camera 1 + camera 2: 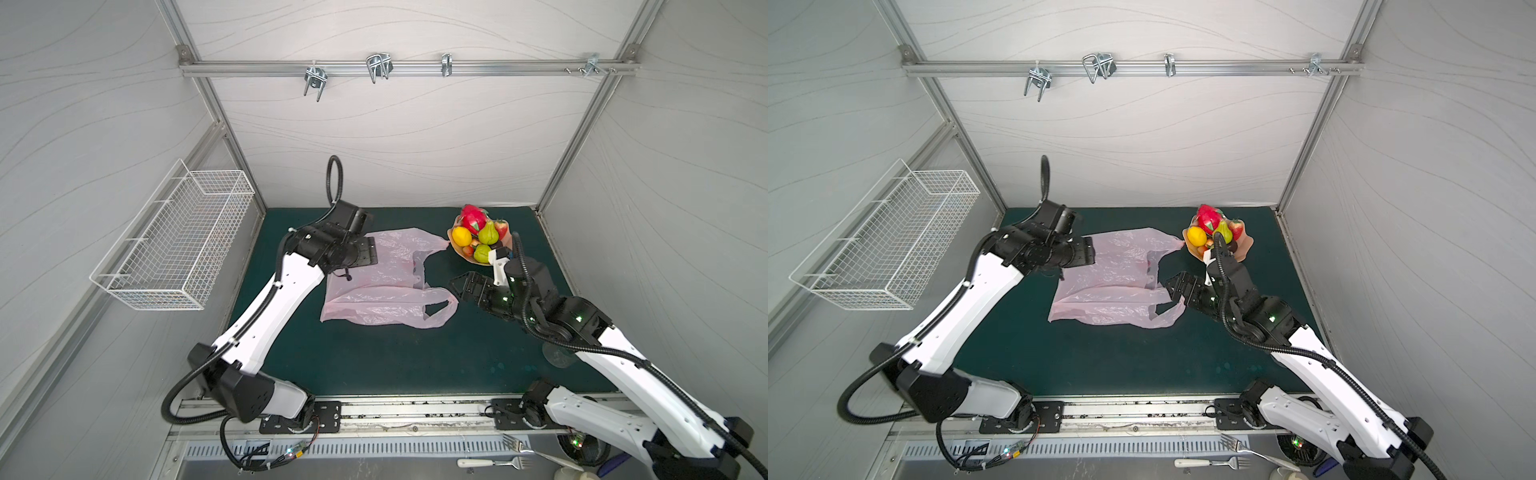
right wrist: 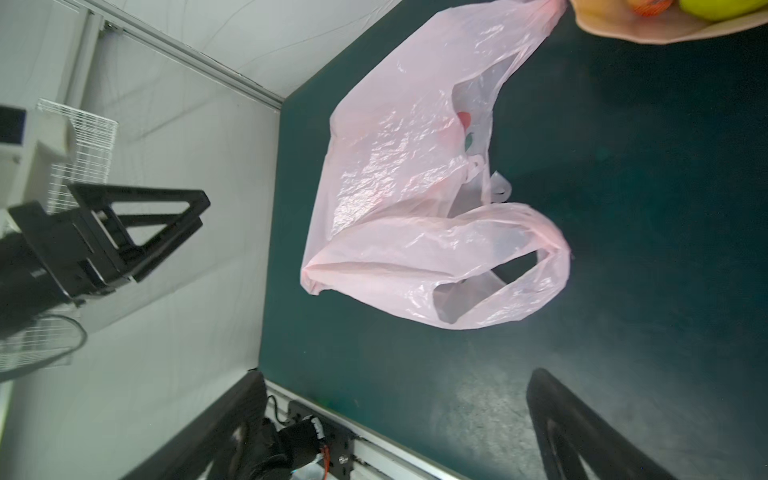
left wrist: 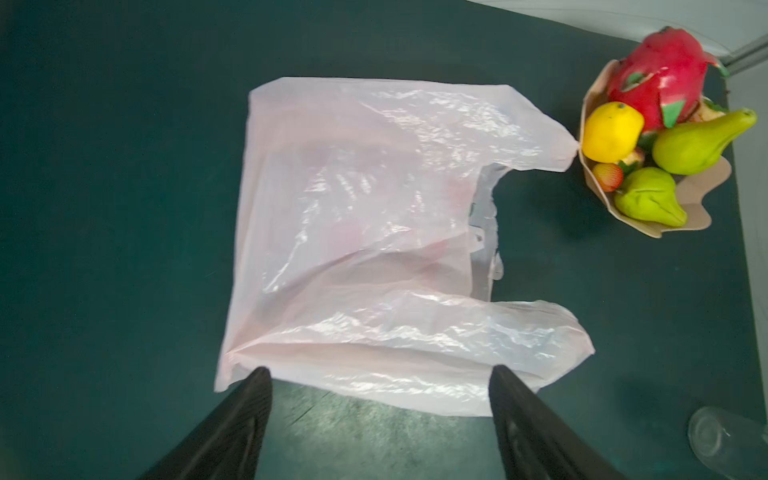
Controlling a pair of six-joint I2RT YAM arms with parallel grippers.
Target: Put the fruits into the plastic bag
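The plastic bag's opening is lying flat and almost closed, so the robot's left gripper should raise the opening's upper edge so that the right gripper can take it too.
The pale pink plastic bag lies flat and crinkled on the green mat, its two loop handles pointing right. The fruits are heaped on a peach plate at the back right: a dragon fruit, a lemon, two pears and strawberries. My left gripper hovers open at the bag's left edge, holding nothing. Just right of the near handle, my right gripper is open and empty. A red-green patch shows at the bag's mouth; I cannot tell what it is.
A white wire basket hangs on the left wall. A clear glass stands on the mat under my right arm. Forks lie in front of the mat. Metal hooks hang on the back rail.
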